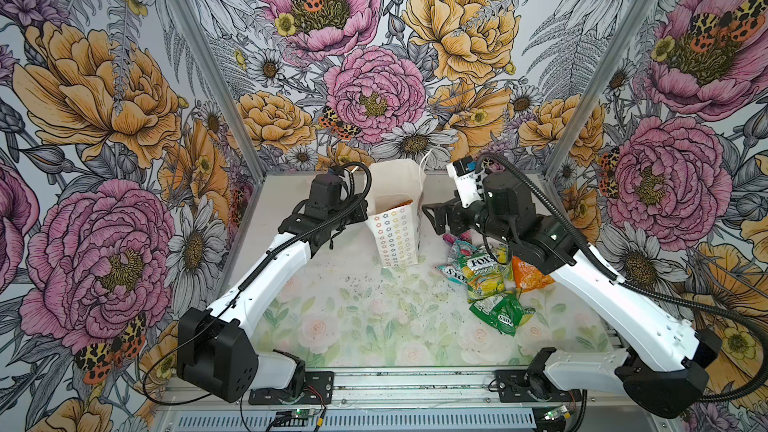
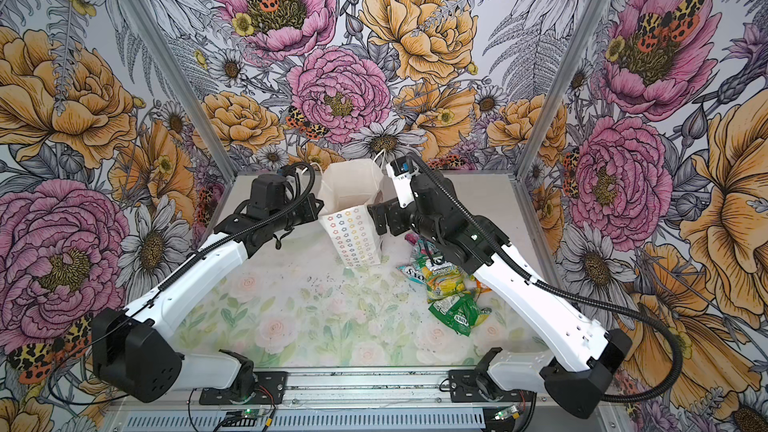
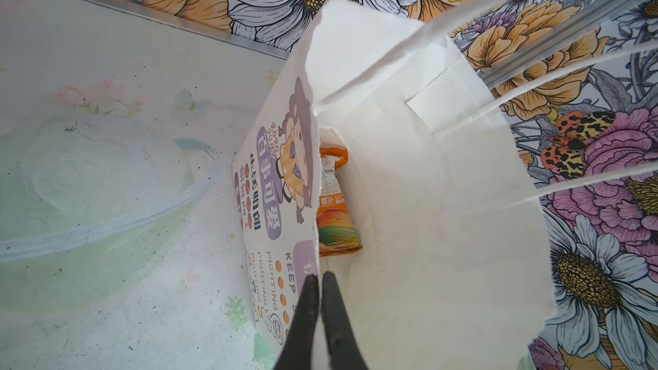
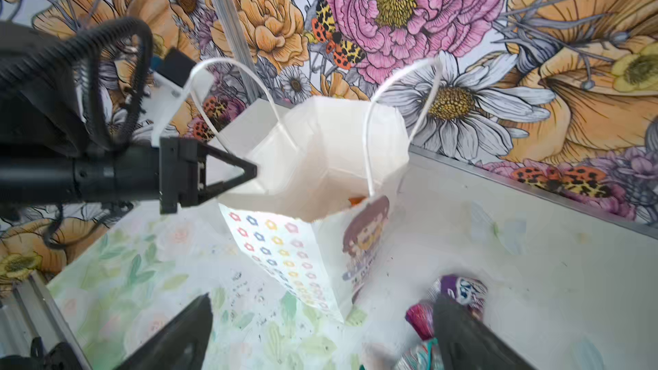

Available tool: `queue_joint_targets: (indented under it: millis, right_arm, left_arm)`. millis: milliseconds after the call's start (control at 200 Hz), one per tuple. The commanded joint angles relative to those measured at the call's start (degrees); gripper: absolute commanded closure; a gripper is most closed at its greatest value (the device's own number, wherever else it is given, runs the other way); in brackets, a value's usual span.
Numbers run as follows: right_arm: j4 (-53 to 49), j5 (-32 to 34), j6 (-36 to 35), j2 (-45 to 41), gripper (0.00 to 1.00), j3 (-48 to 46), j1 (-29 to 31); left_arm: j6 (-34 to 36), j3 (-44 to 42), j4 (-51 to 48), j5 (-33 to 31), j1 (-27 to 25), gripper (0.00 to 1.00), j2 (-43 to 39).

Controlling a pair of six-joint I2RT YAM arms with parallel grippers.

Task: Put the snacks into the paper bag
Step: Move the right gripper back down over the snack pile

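Observation:
My right gripper is to keep heading, fingers open, for the yellow-green FOX'S bag (image 1: 483,262), which lies uncovered on top of the heap, and then close across its middle (image 1: 485,273).
The white paper bag (image 1: 395,238) (image 2: 353,238) stands upright and open at the back middle of the table. My left gripper (image 1: 360,214) (image 3: 320,279) is shut on its rim at the side with the cartoon girl print. An orange packet (image 3: 334,208) lies inside the bag. To the right of the bag my right gripper (image 1: 435,218) (image 4: 324,298) hangs open and empty above a purple packet (image 4: 459,290). More snacks lie in a heap on the table: a yellow-green FOX'S bag (image 1: 484,274) (image 2: 444,280), a green one (image 1: 500,313), a teal one (image 1: 453,274) and an orange packet (image 1: 530,274).
Flowered walls with aluminium posts (image 1: 208,64) close the table in at the back and on both sides. The bag's string handles (image 4: 391,101) stick up above its mouth. The arms' bases sit on a metal rail (image 1: 415,384) along the front edge.

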Motion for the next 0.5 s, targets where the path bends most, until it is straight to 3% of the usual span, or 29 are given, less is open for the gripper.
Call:
queue_joint_targets:
  millis: [0, 170, 490]
  right_arm:
    - [-6.6, 3.5, 6.9, -3.9, 0.0, -7.6, -1.9]
    - [-7.1, 4.3, 14.8, -9.7, 0.0, -19.8, -5.7]
    - [-6.9, 3.3, 17.4, -9.2, 0.0, -30.7, -11.3]
  left_arm:
    - [1.3, 1.3, -0.4, 2.5, 0.7, 1.0, 0.1]
    - [1.2, 1.3, -0.4, 3.2, 0.7, 1.0, 0.0]
    - [0.6, 1.5, -0.3, 3.9, 0.6, 1.0, 0.7]
